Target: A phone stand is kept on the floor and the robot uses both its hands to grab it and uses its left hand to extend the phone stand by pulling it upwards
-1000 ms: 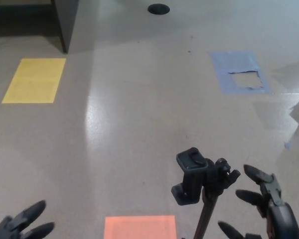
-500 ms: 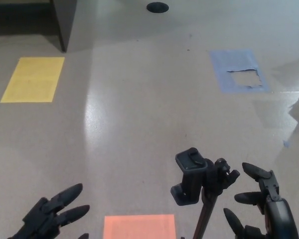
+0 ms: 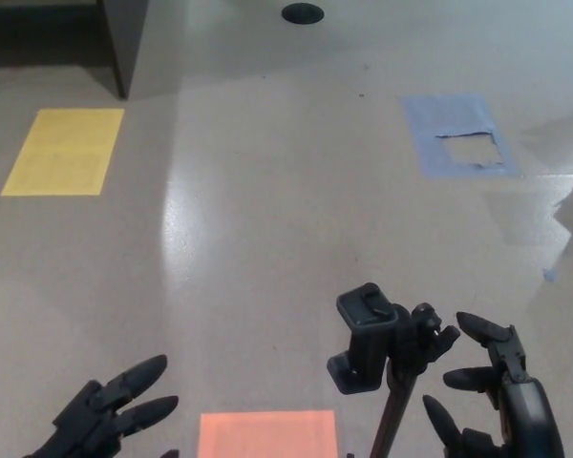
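I expect the phone stand's pole [image 3: 392, 415] to slide out in sections when I pull up, because knobby collars [image 3: 411, 349] sit bunched under the clamp head. The collars will move apart as the pole slides out.
The black phone stand [image 3: 382, 348] rises at the bottom centre-right, its clamp head on top and its thin pole running down out of the picture. My right hand [image 3: 492, 396] is just right of the pole, open, its fingers spread toward the stand without touching it. My left hand [image 3: 110, 410] is at the bottom left, open with fingers apart, well away from the stand.
An orange floor patch [image 3: 267, 434] lies just left of the pole. A yellow patch [image 3: 65, 151] is at the far left, a torn blue patch [image 3: 458, 134] at the far right. A dark cabinet corner [image 3: 124, 38] and a black disc [image 3: 303, 13] stand at the back.
My left hand has come up and in from the bottom left corner. My right hand has edged a little closer to the stand. The stand has not moved.
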Controlling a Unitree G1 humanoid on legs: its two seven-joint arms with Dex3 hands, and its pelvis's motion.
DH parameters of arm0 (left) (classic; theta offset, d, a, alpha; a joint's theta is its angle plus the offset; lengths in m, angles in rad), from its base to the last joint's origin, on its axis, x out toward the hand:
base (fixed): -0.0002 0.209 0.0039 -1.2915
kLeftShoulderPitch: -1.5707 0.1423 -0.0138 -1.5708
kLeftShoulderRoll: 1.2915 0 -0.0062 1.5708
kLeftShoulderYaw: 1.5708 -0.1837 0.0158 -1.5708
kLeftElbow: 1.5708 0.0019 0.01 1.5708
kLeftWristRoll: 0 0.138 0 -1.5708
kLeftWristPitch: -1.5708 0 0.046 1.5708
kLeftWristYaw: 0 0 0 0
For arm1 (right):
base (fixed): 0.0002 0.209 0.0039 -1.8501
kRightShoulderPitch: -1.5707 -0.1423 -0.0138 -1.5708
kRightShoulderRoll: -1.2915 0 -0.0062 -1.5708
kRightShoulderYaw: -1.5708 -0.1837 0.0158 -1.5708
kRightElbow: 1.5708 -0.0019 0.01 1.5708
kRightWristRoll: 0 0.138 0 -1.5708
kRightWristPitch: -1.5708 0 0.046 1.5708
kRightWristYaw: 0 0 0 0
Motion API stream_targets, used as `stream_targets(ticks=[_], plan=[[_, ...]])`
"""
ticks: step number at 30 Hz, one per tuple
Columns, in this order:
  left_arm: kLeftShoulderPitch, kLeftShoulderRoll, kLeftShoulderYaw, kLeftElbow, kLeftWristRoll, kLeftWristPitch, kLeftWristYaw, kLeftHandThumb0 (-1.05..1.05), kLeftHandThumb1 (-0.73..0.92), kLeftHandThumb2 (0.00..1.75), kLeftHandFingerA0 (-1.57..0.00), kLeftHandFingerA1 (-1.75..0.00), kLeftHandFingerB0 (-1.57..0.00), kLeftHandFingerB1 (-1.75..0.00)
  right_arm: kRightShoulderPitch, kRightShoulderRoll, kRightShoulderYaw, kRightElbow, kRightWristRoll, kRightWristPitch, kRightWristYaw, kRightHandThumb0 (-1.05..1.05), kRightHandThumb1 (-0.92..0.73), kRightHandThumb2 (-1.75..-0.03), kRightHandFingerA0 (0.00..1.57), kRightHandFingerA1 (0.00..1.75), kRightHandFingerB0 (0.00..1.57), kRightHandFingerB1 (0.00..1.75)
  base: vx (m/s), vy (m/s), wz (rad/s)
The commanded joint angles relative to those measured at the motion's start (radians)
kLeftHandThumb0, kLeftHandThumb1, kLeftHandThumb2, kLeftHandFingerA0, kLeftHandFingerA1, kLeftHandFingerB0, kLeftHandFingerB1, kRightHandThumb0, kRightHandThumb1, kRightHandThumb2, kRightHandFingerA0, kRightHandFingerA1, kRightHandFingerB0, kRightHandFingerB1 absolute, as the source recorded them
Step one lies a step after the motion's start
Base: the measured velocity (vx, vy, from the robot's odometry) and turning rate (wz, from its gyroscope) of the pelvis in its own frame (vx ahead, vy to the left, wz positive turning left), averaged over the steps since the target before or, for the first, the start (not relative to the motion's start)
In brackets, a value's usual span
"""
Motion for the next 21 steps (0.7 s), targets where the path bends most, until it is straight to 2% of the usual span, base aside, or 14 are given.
stream_targets(ticks=[1, 3, 5, 6, 7, 8, 9, 10, 13, 17, 18, 19, 20, 21], plan=[[-0.072, -0.017, -0.02, -0.006, 0.021, 0.057, 0.019, -0.62, 0.72, 0.63, -0.68, -0.41, -0.51, -0.37, -0.049, 0.012, 0.002, 0.026, 0.017, 0.008, 0.006, -1.05, -0.4, -0.84, 1.55, 1.36, 0.67, 0.81, 0.0, 0.0, 0.0], [-0.116, -0.032, -0.039, -0.028, 0.036, 0.091, 0.024, -0.62, 0.72, 0.63, -0.68, -0.41, -0.5, -0.37, -0.071, 0.015, 0.011, 0.035, 0.006, 0.009, 0.002, -1.05, -0.42, -0.84, 1.55, 1.34, 0.72, 0.83, 0.0, 0.0, 0.0], [-0.124, -0.043, -0.053, -0.049, 0.043, 0.115, 0.03, -0.62, 0.72, 0.63, -0.68, -0.41, -0.5, -0.37, -0.074, 0.019, 0.015, 0.041, 0.003, 0.006, -0.002, -1.05, -0.44, -0.86, 1.55, 1.31, 0.7, 0.81, 0.0, 0.0, 0.0], [-0.128, -0.046, -0.062, -0.058, 0.044, 0.119, 0.027, -0.6, 0.72, 0.62, -0.68, -0.41, -0.5, -0.38, -0.071, 0.024, 0.02, 0.042, 0.004, 0.002, 0.004, -1.05, -0.53, -0.61, 1.54, 1.17, 0.69, 0.78, 0.0, 0.0, 0.0], [-0.13, -0.048, -0.066, -0.063, 0.045, 0.123, 0.027, -0.6, 0.72, 0.62, -0.68, -0.41, -0.5, -0.38, -0.07, 0.026, 0.022, 0.044, 0.005, 0.0, 0.006, -1.05, -0.53, -0.61, 1.54, 1.17, 0.69, 0.78, 0.0, 0.0, 0.0], [-0.119, -0.055, -0.082, -0.082, 0.038, 0.135, 0.024, -0.6, 0.71, 0.62, -0.67, -0.42, -0.5, -0.38, -0.057, 0.031, 0.03, 0.041, 0.01, -0.006, 0.02, -1.05, -0.52, -0.61, 1.53, 1.04, 0.68, 0.77, 0.0, 0.0, 0.0], [-0.118, -0.056, -0.084, -0.085, 0.037, 0.138, 0.024, -0.6, 0.71, 0.62, -0.67, -0.42, -0.5, -0.38, -0.055, 0.032, 0.031, 0.041, 0.011, -0.007, 0.022, -1.05, -0.52, -0.61, 1.53, 1.04, 0.68, 0.77, 0.0, 0.0, 0.0], [-0.138, -0.077, -0.095, -0.089, 0.093, 0.132, 0.054, -0.61, 0.73, 0.63, -0.69, -0.42, -0.51, -0.38, -0.045, 0.042, 0.046, 0.047, -0.003, -0.017, 0.013, -1.05, -0.38, -0.81, 1.47, 0.96, 0.66, 0.76, 0.0, 0.0, 0.0], [-0.171, -0.106, -0.151, -0.127, 0.118, 0.179, 0.051, -0.61, 0.74, 0.63, -0.64, -0.45, -0.48, -0.38, -0.028, 0.057, 0.072, 0.047, -0.024, -0.009, -0.009, -1.05, -0.38, -0.82, 1.43, 1.02, 0.6, 0.8, 0.0, 0.0, 0.0], [-0.185, -0.111, -0.172, -0.141, 0.145, 0.2, 0.064, -0.61, 0.74, 0.63, -0.64, -0.45, -0.48, -0.38, -0.019, 0.064, 0.077, 0.04, -0.012, 0.007, -0.006, -1.05, -0.38, -0.82, 1.43, 1.0, 0.6, 0.81, 0.0, 0.0, 0.0], [-0.243, -0.132, -0.204, -0.153, 0.183, 0.235, 0.064, -0.63, 0.77, 0.64, -0.63, -0.43, -0.48, -0.37, -0.023, 0.076, 0.071, 0.054, 0.012, -0.005, 0.012, -1.05, -0.46, -0.58, 1.44, 0.96, 0.6, 0.77, 0.0, 0.0, 0.0], [-0.268, -0.14, -0.217, -0.158, 0.199, 0.251, 0.065, -0.63, 0.77, 0.64, -0.63, -0.43, -0.48, -0.37, -0.024, 0.081, 0.069, 0.059, 0.022, -0.01, 0.019, -1.05, -0.46, -0.58, 1.44, 0.96, 0.6, 0.77, 0.0, 0.0, 0.0], [-0.287, -0.149, -0.23, -0.165, 0.204, 0.284, 0.064, -0.65, 0.77, 0.64, -0.62, -0.44, -0.47, -0.37, -0.027, 0.085, 0.067, 0.065, 0.029, -0.01, 0.026, -1.05, -0.42, -0.83, 1.47, 0.95, 0.6, 0.79, -0.01, -0.003, 0.09], [-0.29, -0.148, -0.234, -0.167, 0.206, 0.292, 0.067, -0.65, 0.77, 0.64, -0.62, -0.44, -0.47, -0.37, -0.028, 0.085, 0.066, 0.067, 0.03, -0.011, 0.027, -1.05, -0.42, -0.83, 1.47, 0.95, 0.6, 0.79, 0.0, 0.0, 0.0]])
